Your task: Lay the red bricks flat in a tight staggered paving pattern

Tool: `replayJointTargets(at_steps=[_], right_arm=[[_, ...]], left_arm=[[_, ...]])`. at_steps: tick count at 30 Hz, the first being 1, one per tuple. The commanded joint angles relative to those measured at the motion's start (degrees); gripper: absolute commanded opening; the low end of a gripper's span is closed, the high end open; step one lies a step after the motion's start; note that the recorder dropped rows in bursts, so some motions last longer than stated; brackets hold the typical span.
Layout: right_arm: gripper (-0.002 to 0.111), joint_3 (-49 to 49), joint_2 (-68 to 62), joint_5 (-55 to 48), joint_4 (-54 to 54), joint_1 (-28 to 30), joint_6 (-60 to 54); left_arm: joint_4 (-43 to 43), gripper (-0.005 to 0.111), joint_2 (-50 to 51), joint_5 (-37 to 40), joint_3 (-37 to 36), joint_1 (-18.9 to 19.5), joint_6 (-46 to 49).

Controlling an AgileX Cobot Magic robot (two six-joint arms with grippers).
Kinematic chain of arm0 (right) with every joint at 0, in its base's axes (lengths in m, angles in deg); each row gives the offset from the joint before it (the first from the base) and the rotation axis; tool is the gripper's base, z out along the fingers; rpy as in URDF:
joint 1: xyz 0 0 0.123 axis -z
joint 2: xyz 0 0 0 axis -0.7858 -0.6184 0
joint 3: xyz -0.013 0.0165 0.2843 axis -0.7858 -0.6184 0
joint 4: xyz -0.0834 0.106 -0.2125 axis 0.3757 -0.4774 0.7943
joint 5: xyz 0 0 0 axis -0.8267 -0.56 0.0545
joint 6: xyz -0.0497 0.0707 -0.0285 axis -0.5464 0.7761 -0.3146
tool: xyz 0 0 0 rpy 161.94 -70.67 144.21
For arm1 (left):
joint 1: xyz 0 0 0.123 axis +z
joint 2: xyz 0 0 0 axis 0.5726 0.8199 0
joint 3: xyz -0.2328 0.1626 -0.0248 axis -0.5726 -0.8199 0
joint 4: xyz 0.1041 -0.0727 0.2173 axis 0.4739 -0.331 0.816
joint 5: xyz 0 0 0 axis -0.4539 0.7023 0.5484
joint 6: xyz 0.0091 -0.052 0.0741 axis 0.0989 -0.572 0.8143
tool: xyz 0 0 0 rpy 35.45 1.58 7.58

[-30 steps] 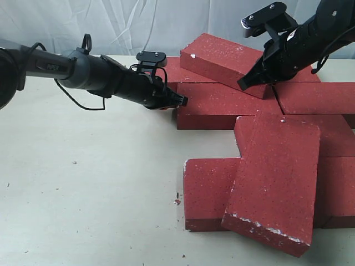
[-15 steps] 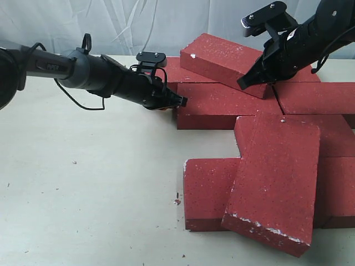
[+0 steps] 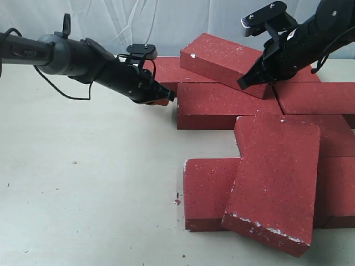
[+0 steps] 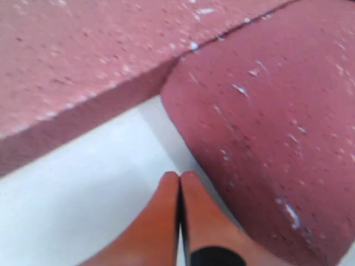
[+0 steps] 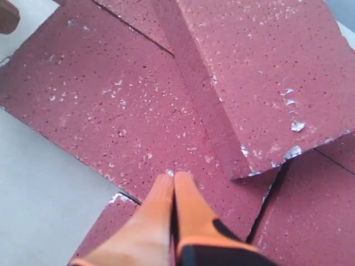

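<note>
Next, I leave the flat brick's end with my left gripper and raise the big red brick [image 3: 277, 177] by squeezing it end to end between both grippers, since it lies crooked across the front bricks.
Several red bricks lie clustered at the right of the table. One brick [image 3: 222, 61] rests tilted on top of the back row, and a big one [image 3: 277, 183] lies askew across the front bricks. My left gripper [image 3: 169, 100] is shut and empty, low at the table beside the left end of a flat brick [image 3: 216, 108]. Its wrist view shows the shut gripper [image 4: 179, 176] over bare table between two bricks [image 4: 83, 55] [image 4: 277, 111]. My right gripper [image 3: 242, 84] is shut and empty above the bricks, clear of the tilted brick. In its wrist view the gripper [image 5: 173, 176] hovers over a flat brick [image 5: 111, 100] beside the raised brick [image 5: 260, 72].
The pale table [image 3: 83, 183] stretches bare to the left and front of the bricks. A white curtain [image 3: 111, 22] hangs behind. A front-left brick [image 3: 208, 191] lies flat under the askew one. Small red crumbs [image 3: 177, 200] dot the table.
My left arm has swung back and to the left, its shut tip drawing away from the flat brick's left end. The right arm and the bricks have not moved.
</note>
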Motion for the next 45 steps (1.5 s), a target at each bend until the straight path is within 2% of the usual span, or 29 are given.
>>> replayJointTargets(at_steps=[1, 7, 13, 19, 28, 33, 38, 41, 45], right_arm=[[-0.001, -0.08, 0.66, 0.7, -0.16, 0.33, -0.11], [-0.001, -0.08, 0.66, 0.7, -0.33, 0.33, -0.11], [-0.001, -0.08, 0.55, 0.47, -0.35, 0.33, -0.11], [-0.001, -0.08, 0.55, 0.47, -0.35, 0.33, -0.11], [-0.001, -0.08, 0.55, 0.58, -2.19, 0.33, -0.11], [-0.001, 0.04, 0.55, -0.54, -7.04, -0.41, -1.12], [-0.001, 0.04, 1.19, -1.08, -12.43, -4.04, -7.05], [-0.001, 0.04, 2.04, -0.18, -12.59, -6.65, -9.1], [-0.001, 0.04, 3.85, 6.77, -12.59, -8.52, -9.75]], left_arm=[[-0.01, 0.0, 0.29, 1.83, 0.05, -2.14, -1.25], [-1.2, 0.0, 0.57, -4.83, 0.05, -5.91, -1.25], [-0.71, 0.0, 0.57, -5.85, 0.05, -6.31, -1.25], [5.89, 0.0, 0.57, -5.38, 0.05, -4.11, -5.34], [9.12, 0.0, 0.23, -2.07, 0.05, -0.46, -6.79], [15.9, 0.0, -3.88, 4.95, 0.05, 1.85, -13.21], [31.79, 0.0, -10.85, 12.69, -1.36, 2.02, -22.29], [33.28, 0.0, -16.3, 12.78, -5.37, 1.67, -22.85], [33.26, 0.0, -23.82, 10.83, -13.04, -0.2, -22.61]])
